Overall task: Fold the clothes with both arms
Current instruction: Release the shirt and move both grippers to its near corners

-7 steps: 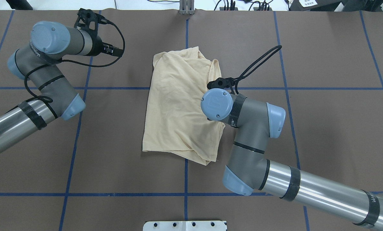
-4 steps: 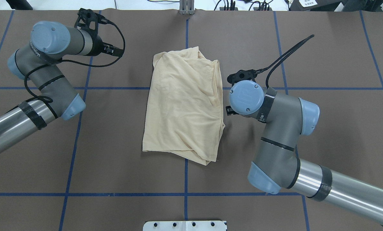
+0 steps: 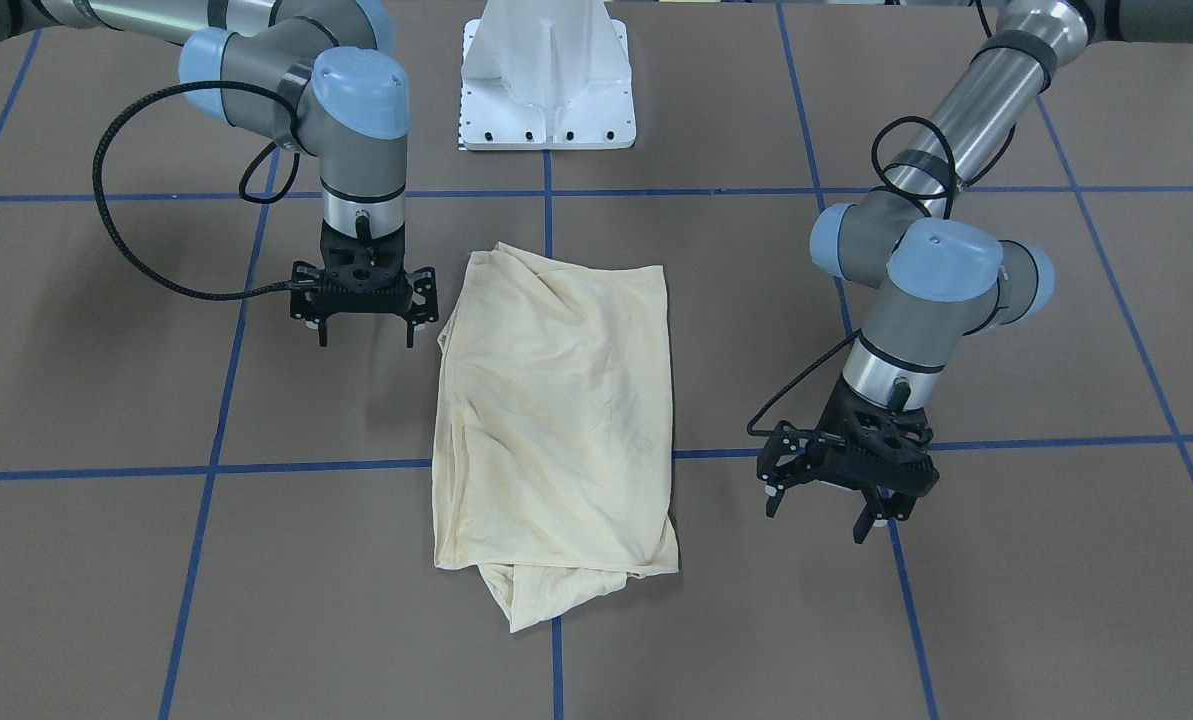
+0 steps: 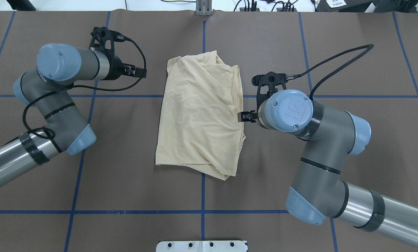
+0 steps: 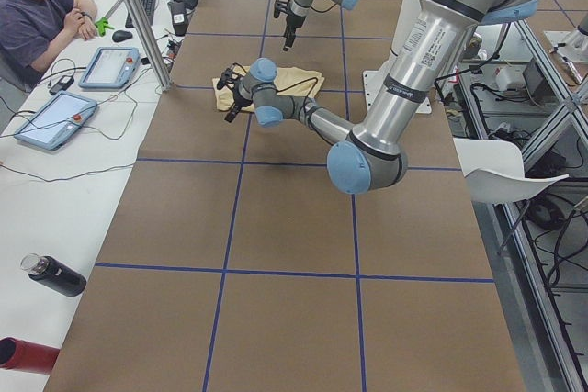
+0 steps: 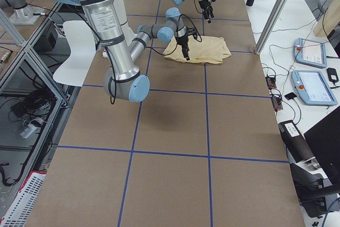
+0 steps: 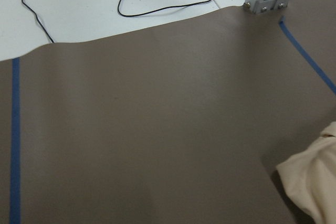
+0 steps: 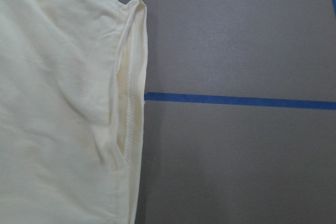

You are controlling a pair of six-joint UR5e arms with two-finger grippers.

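The table is clear along the shirt's long edge, so my left gripper should go on, open, toward the flat corner by the pedestal base before it closes there.
The pale cream-yellow shirt lies folded in a rough rectangle at the table's middle, plain side up; its print and neck label are hidden. It also shows in the front view. My left gripper hangs open and empty beside the shirt's far end, apart from it; in the overhead view it sits left of the shirt. My right gripper is open and empty just off the shirt's other long edge, close to the cloth. The right wrist view shows that hemmed edge. A shirt corner shows in the left wrist view.
The brown table cover is marked by blue tape lines. The white pedestal base stands at the robot's side. An aluminium post stands at the far edge. An operator sits with tablets beyond the table.
My right arm has drawn back off the shirt's right edge to the bare table beside it. My left gripper has moved a little toward the shirt. The shirt lies as before.
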